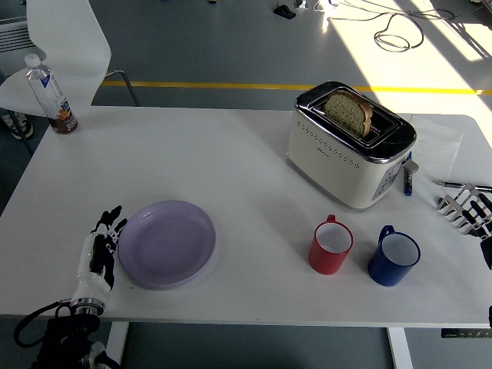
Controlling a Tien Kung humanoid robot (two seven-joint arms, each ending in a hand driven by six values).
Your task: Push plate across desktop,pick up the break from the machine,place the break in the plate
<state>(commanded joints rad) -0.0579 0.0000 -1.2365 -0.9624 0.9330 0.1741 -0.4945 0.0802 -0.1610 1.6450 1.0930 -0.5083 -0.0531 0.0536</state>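
Note:
The slice of bread (pixel 348 116) will stay flat when I carry it to the plate, because the exposed top (pixel 347 101) stands straight up above the toaster's slot.
A lilac plate (pixel 167 243) lies on the white table (pixel 192 154) at the near left. My left hand (pixel 101 250) is flat and open, its fingers against the plate's left rim. A slice of bread (pixel 348 112) stands upright in the slot of the cream and chrome toaster (pixel 350 146) at the back right. My right hand (pixel 467 211) hovers open at the table's right edge, well right of the toaster and with its fingers over the metal toast rack.
A red mug (pixel 331 246) and a blue mug (pixel 393 258) stand in front of the toaster. A water bottle (pixel 51 95) stands at the far left corner. A pen (pixel 407 178) lies right of the toaster. A white chair (pixel 61 46) stands behind the table.

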